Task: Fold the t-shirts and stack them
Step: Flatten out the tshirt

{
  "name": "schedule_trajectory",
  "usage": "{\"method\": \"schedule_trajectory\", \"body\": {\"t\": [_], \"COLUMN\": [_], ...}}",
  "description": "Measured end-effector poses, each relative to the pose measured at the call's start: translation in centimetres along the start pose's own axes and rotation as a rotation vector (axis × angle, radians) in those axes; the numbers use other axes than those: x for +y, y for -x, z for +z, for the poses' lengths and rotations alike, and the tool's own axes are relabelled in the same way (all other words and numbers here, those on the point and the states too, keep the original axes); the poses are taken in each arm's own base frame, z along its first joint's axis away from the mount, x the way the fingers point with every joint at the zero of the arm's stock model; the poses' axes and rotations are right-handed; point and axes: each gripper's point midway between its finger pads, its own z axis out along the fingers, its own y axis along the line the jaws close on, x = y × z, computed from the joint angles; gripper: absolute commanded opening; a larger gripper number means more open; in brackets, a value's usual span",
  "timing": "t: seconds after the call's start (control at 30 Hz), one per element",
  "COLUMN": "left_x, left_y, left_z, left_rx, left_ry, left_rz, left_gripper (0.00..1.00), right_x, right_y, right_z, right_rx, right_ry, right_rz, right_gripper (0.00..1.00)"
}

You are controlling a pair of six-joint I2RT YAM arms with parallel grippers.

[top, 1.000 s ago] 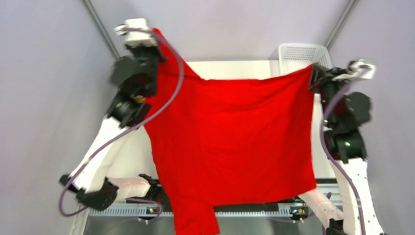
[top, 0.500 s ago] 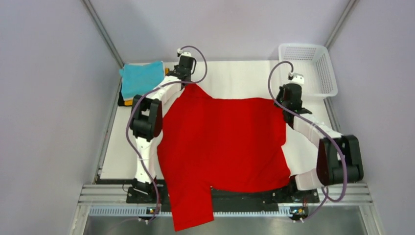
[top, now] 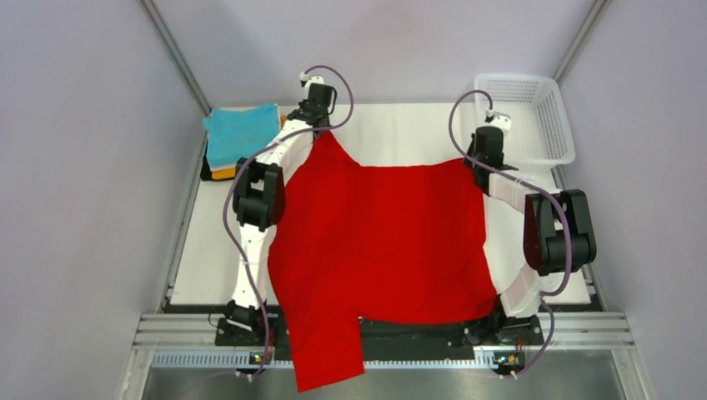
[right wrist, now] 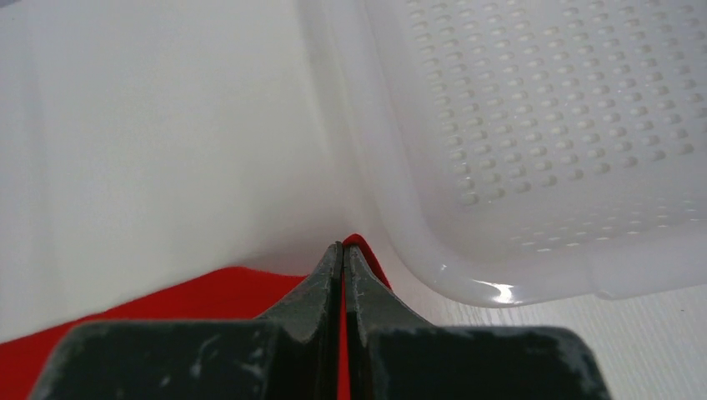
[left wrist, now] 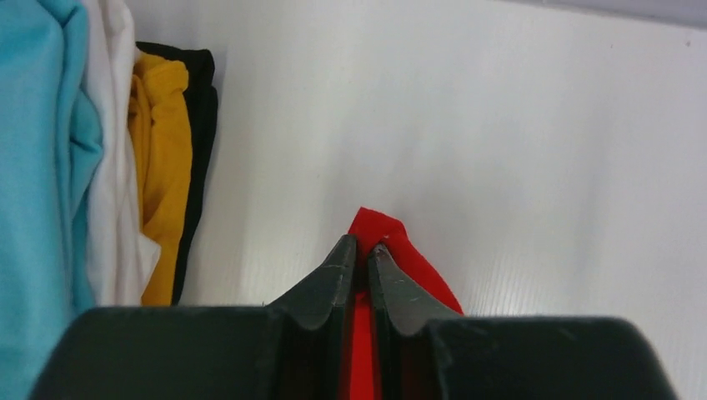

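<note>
The far sleeve lies under the robot's left gripper, folded to a narrow point, so next the left gripper grasps its folded layer and spreads the sleeve out flat.
The red t-shirt lies spread flat on the white table, one sleeve hanging over the near edge. My left gripper is just starting to open at its far left corner, low at the table. My right gripper is shut on its far right corner, close to the basket. A stack of folded t-shirts sits at the far left with turquoise on top; the left wrist view shows turquoise, white, orange-yellow and black layers.
A white plastic mesh basket stands at the far right corner, its rim just right of my right fingers. Bare white table lies beyond the shirt. A metal rail runs along the near edge.
Both arms swung the hanging red shirt down and forward and laid it flat on the table. In the last half second both grippers moved slightly farther back, pulling the far edge taut.
</note>
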Motion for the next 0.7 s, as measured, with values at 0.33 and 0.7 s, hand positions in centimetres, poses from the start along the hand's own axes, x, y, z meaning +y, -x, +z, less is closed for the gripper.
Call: {"method": "schedule_trajectory", "body": {"t": [0.33, 0.7], "left_x": [0.2, 0.3], "left_y": [-1.2, -3.2], "left_z": [3.3, -4.5], "left_rx": [0.058, 0.188], "left_ry": [-0.011, -0.135], "left_rz": [-0.029, -0.155], "left_gripper": [0.99, 0.99], "right_x": [-0.8, 2.4], "right_y": [1.3, 2.4], "right_z": [0.4, -6.6], "right_rx": [0.016, 0.002], "right_ry": [-0.083, 0.158], "right_rz": [-0.001, 0.005], "right_gripper": [0.96, 0.99]}}
